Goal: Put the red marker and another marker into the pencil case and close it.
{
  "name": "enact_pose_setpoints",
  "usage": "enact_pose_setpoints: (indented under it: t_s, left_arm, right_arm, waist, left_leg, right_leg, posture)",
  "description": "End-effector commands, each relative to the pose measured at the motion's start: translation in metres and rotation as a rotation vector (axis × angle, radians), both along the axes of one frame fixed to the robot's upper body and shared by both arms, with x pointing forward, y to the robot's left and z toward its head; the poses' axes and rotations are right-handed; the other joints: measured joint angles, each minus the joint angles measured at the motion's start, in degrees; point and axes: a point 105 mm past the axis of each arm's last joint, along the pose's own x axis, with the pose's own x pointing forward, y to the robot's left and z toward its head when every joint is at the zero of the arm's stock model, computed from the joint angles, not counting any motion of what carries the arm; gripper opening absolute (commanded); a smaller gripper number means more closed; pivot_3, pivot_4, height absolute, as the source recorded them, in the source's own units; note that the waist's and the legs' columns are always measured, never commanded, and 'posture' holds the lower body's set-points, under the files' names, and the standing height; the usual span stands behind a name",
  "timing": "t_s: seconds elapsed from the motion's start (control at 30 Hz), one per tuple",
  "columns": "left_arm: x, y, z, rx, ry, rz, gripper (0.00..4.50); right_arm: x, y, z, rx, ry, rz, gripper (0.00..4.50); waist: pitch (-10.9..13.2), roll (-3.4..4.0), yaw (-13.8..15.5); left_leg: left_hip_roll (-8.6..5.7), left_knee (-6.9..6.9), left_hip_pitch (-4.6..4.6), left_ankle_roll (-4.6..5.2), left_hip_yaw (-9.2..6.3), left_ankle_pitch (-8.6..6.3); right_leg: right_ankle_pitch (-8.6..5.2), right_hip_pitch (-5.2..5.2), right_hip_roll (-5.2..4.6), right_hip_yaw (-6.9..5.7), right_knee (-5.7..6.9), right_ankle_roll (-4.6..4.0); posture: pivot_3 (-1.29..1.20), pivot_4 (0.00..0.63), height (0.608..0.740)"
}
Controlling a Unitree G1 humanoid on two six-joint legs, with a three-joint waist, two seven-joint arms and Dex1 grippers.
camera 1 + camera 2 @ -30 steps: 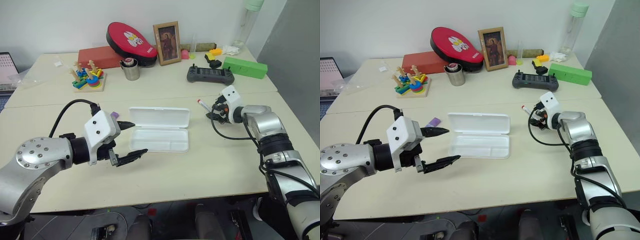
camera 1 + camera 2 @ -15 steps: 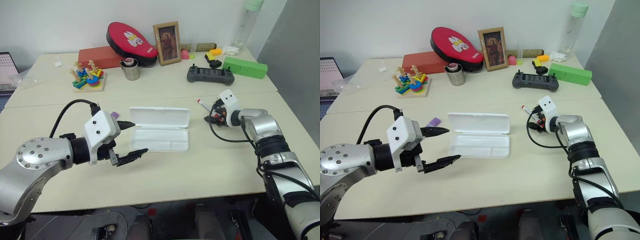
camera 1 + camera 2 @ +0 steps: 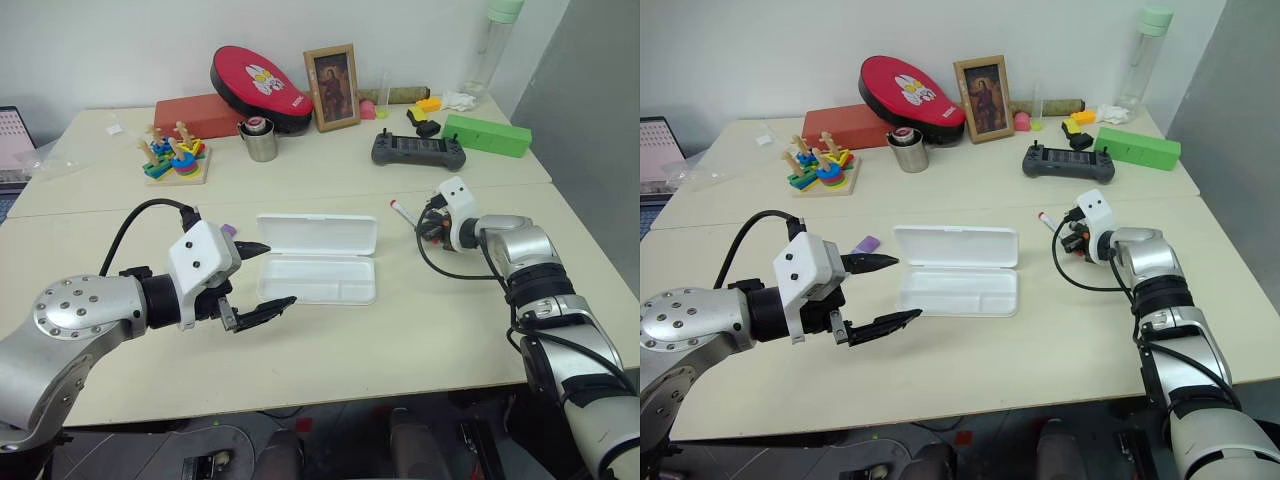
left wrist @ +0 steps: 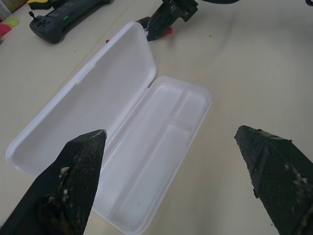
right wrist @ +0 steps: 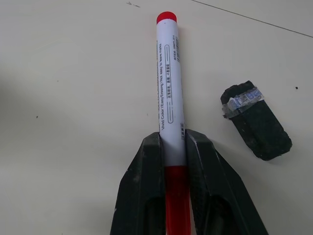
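Note:
The lid will swing over and shut flat above both markers when I close it, because it is joined to the tray along one long edge.
The pencil case lies open in the middle of the table, white, its lid flat behind the tray. My left gripper hovers open at the case's left end, one finger on either side of the tray's corner. The red marker lies on the table to the right of the case, and my right gripper is shut on its barrel near the red end. The other marker, short and purple, lies just left of the lid, partly hidden behind my left wrist.
A small black block with a taped label lies beside the red marker. Along the back of the table stand a black controller, a green box, a metal cup, a stacking toy and a photo frame.
My right gripper's fingers have closed onto the red marker. The left arm and the case have not moved.

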Motion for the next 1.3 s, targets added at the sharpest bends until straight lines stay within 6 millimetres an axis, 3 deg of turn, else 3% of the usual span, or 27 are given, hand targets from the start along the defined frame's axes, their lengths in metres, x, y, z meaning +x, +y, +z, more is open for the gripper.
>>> enact_pose_setpoints:
  t_s: [0.03,0.27,0.53,0.7,0.83,0.9,1.07,1.17,1.3]
  left_arm:
    - [-0.001,-0.003,0.008,0.001,-0.048,-0.008,4.50]
    - [0.001,-0.005,0.013,-0.010,-0.067,-0.009,4.50]
    - [0.001,-0.004,0.016,-0.014,-0.075,-0.004,4.50]
    - [0.002,0.001,0.016,-0.008,-0.070,0.011,4.50]
    - [0.006,0.012,0.018,0.006,-0.076,0.049,4.50]
    - [0.007,0.016,0.018,0.014,-0.078,0.060,4.50]
    - [0.008,0.018,0.023,0.028,-0.087,0.056,4.50]
    - [0.010,0.019,0.023,0.038,-0.093,0.060,4.50]
    - [0.011,0.019,0.023,0.040,-0.093,0.060,4.50]
  right_arm:
    - [-0.001,0.003,0.004,-0.007,-0.015,0.024,0.27]
    - [-0.002,-0.002,0.012,-0.029,-0.045,0.029,0.27]
    - [-0.015,-0.002,0.054,-0.056,-0.162,0.096,0.27]
    - [-0.040,0.012,0.095,-0.043,-0.243,0.237,0.27]
    - [-0.086,0.043,0.121,0.019,-0.297,0.518,0.27]
    - [-0.106,0.054,0.120,0.020,-0.292,0.634,0.27]
    - [-0.132,0.078,0.099,-0.013,-0.246,0.808,0.27]
    - [-0.129,0.091,0.079,-0.064,-0.236,0.843,0.27]
    - [-0.121,0.098,0.068,-0.111,-0.253,0.842,0.27]
  waist:
    - [0.00,0.00,0.00]
    - [0.00,0.00,0.00]
    - [0.01,0.02,0.04]
    - [0.04,0.06,0.14]
    - [0.04,0.06,0.15]
    - [0.03,0.05,0.21]
    - [0.03,0.04,0.39]
    - [0.03,0.04,0.33]
    - [0.03,0.05,0.28]
  left_leg:
    - [0.00,0.00,0.00,0.00,0.00,0.00]
    - [0.00,0.00,-0.01,0.00,0.00,0.00]
    - [0.00,-0.01,-0.06,-0.01,0.00,0.00]
    - [0.00,0.00,-0.07,0.00,0.00,0.00]
    - [0.00,-0.02,-0.06,0.01,0.00,-0.01]
    - [0.00,-0.02,-0.07,0.01,0.00,-0.01]
    - [0.00,0.01,-0.07,0.01,0.00,-0.01]
    - [0.00,0.02,-0.03,0.03,0.00,0.01]
    - [0.00,0.02,-0.02,0.05,0.00,0.03]
  right_leg:
    - [0.00,0.00,0.00,0.00,0.00,0.00]
    - [0.00,0.00,0.00,0.00,0.00,0.00]
    - [0.00,-0.03,0.00,0.00,-0.05,0.00]
    - [0.00,-0.03,0.00,0.00,-0.03,0.00]
    - [-0.01,-0.04,0.00,0.00,-0.04,0.00]
    - [-0.01,-0.03,0.00,-0.01,-0.06,0.01]
    - [0.00,-0.01,-0.01,-0.01,-0.02,0.03]
    - [0.00,-0.01,0.00,-0.01,0.01,0.04]
    - [0.02,-0.01,0.00,-0.01,0.02,0.06]
  posture:
    - [0.00,0.150,0.740]
    - [0.00,0.150,0.740]
    - [0.00,0.150,0.740]
    - [0.00,0.150,0.740]
    - [0.00,0.150,0.740]
    - [0.00,0.150,0.740]
    - [0.00,0.150,0.740]
    - [0.00,0.150,0.740]
    - [0.00,0.150,0.740]
